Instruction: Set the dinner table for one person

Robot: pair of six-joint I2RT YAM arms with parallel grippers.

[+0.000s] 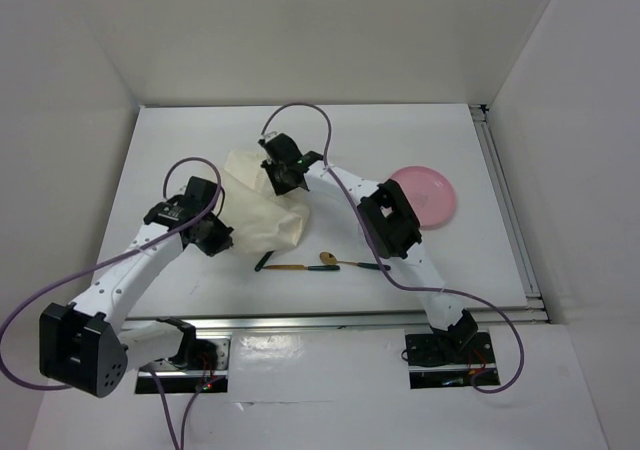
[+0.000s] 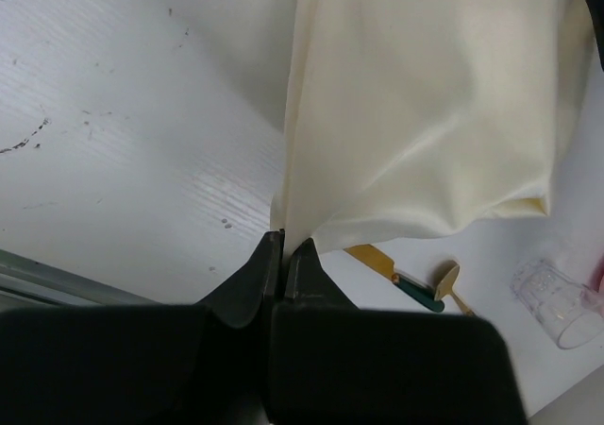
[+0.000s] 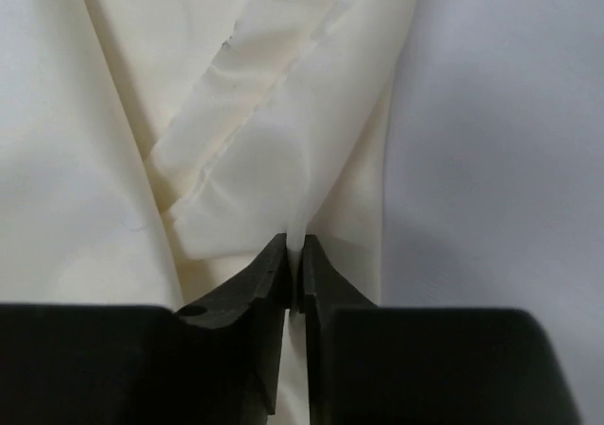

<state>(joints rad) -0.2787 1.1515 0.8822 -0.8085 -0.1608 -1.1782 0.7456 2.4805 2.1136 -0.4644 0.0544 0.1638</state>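
Note:
I should use my left gripper to carry the cream cloth toward the far side (image 1: 238, 142) of the table before my right gripper pulls it wide, because the cream cloth's near end (image 1: 270, 246) hangs over the green-handled cutlery.
A cream cloth (image 1: 262, 208) hangs crumpled over the middle of the white dinner table (image 1: 180, 140). My left gripper (image 1: 217, 232) is shut on the cloth's near left edge (image 2: 286, 236). My right gripper (image 1: 283, 177) is shut on a fold at its far right edge (image 3: 300, 241). The cloth covers the left and middle of the right wrist view (image 3: 142, 113) and drapes across the left wrist view (image 2: 425, 113). A gold knife with a green handle (image 1: 278, 264) and a gold spoon with a green handle (image 1: 345, 262) lie just in front of the cloth. A pink plate (image 1: 428, 195) sits at the right.
A clear glass (image 2: 557, 304) lies on the table right of the cutlery, seen only in the left wrist view. Metal rails run along the near edge (image 1: 340, 320) and the right edge (image 1: 505, 200). White walls enclose the table on three sides.

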